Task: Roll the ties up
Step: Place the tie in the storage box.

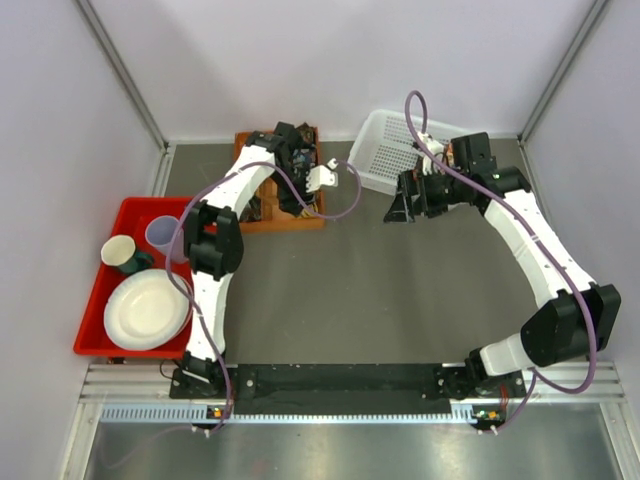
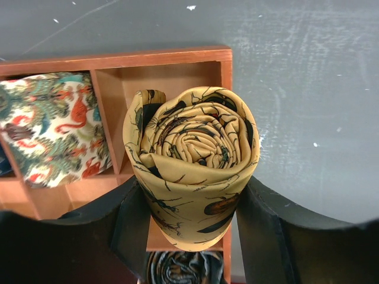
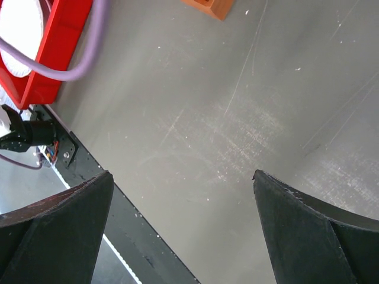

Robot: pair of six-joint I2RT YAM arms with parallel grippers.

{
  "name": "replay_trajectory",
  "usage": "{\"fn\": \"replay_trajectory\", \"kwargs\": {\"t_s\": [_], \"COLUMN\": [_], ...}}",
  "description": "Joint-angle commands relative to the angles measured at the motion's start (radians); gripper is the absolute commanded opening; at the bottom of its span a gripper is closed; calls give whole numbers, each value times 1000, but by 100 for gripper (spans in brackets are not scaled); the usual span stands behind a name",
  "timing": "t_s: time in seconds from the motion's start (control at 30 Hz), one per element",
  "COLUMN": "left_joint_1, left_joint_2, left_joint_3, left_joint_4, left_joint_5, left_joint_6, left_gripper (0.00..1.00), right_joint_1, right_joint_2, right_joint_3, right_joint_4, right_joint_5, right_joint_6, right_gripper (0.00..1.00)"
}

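Observation:
The rolled golden-yellow tie (image 2: 195,139) is hanging coil up over the empty corner compartment (image 2: 172,78), so the robot's left gripper should go on lowering it until it sits inside and then let go.
My left gripper (image 2: 189,204) is shut on a rolled golden-yellow tie (image 2: 192,154) with dark insect markings and holds it over the orange-brown compartment tray (image 2: 172,59). A multicoloured rolled tie (image 2: 53,127) sits in the compartment to the left. A dark rolled tie (image 2: 183,267) lies in the compartment below the jaws. In the top view the left gripper (image 1: 298,160) hangs over the tray (image 1: 300,222). My right gripper (image 3: 183,183) is open and empty above the bare table; it shows in the top view (image 1: 412,200) beside the white mesh basket (image 1: 390,150).
A red bin (image 1: 105,250) at the left holds a white plate (image 1: 147,310), a dark cup (image 1: 120,252) and a lavender-blue cup (image 1: 162,235). The black rail (image 1: 340,382) runs along the near edge. Grey walls enclose the table.

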Motion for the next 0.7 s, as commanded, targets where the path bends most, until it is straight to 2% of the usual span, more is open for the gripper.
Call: {"fn": "replay_trajectory", "kwargs": {"t_s": [0.0, 0.67], "left_joint_1": [-2, -53], "left_joint_2": [30, 165], "left_joint_3": [37, 83], "left_joint_4": [29, 63], "left_joint_5": [-23, -138], "left_joint_6": [5, 11], "left_gripper": [0, 0], "right_joint_1": [-12, -29], "right_joint_2": [0, 21], "right_joint_3": [58, 67], "right_joint_4": [19, 19], "right_joint_5": [-3, -13], "right_joint_6": [-8, 3], "right_gripper": [99, 99]}}
